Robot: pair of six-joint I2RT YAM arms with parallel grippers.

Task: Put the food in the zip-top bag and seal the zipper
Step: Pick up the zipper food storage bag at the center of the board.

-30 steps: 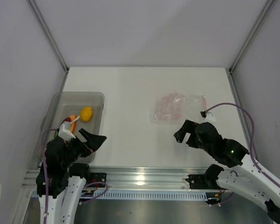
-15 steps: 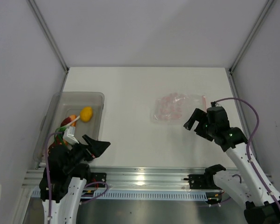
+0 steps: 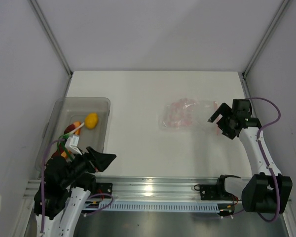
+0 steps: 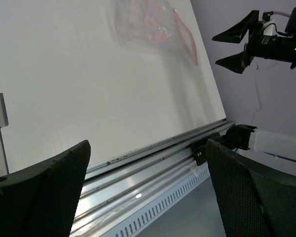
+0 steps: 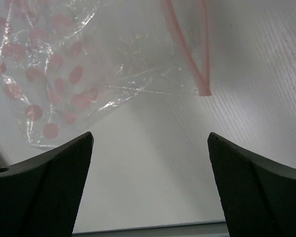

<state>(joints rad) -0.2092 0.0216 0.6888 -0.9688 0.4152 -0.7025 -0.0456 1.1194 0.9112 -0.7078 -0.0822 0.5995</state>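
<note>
My gripper is going to lift one zipper strip. The pinkish-red zipper strips [image 5: 203, 81] already spread in a V from the bag's corner, so the bag's opening [image 5: 193, 24] will then open wide.
The clear zip-top bag [image 3: 186, 114] with pink dots lies flat at the table's right middle. Its pinkish-red zipper [image 5: 187, 54] runs along the bag's right edge. My right gripper [image 3: 217, 125] is open and empty, hovering just by that mouth edge; in the right wrist view [image 5: 150, 182] the bag [image 5: 84, 64] lies ahead of the fingers. The food sits in the grey bin: a yellow lemon [image 3: 91, 120], an orange carrot piece [image 3: 75, 125] and green stems [image 3: 64, 140]. My left gripper [image 3: 106, 158] is open and empty, right of the bin near the front edge.
The translucent grey bin [image 3: 104, 103] stands at the table's left edge. A metal rail [image 3: 153, 185] runs along the front edge. White walls close in the back and sides. The left wrist view shows the bag [image 4: 148, 24] and the right gripper [image 4: 239, 45] far off.
My right arm swung right and away from the front edge, ending at the bag's zipper end. My left gripper shifted slightly toward the front edge. The bag and the food have not moved.
</note>
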